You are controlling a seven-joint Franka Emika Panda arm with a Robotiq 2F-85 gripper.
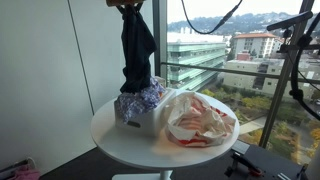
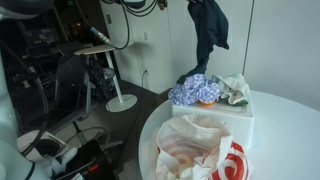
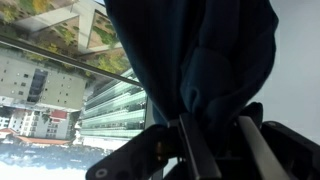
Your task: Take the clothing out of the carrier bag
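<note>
The dark blue clothing [image 1: 137,58] is hanging clear of the carrier bag and over the blue patterned cloth [image 1: 139,102], so the robot's gripper should go on bringing it down until it bunches up there, and then let go.
A dark blue piece of clothing [image 1: 137,45] hangs from my gripper [image 1: 128,5] high above the round white table [image 1: 120,135]. Its lower end still reaches the box-like container [image 1: 140,110] with a blue patterned cloth [image 1: 143,97] on it. It shows in both exterior views [image 2: 208,28]. The white and red carrier bag [image 1: 200,120] [image 2: 205,150] lies crumpled on the table beside the box. In the wrist view the dark clothing [image 3: 195,55] is pinched between my gripper fingers [image 3: 215,135].
A large window with a railing [image 1: 215,75] is right behind the table. A side table on a stand [image 2: 105,60] and cluttered equipment [image 2: 40,90] stand on the floor nearby. A camera tripod [image 1: 295,60] is near the window.
</note>
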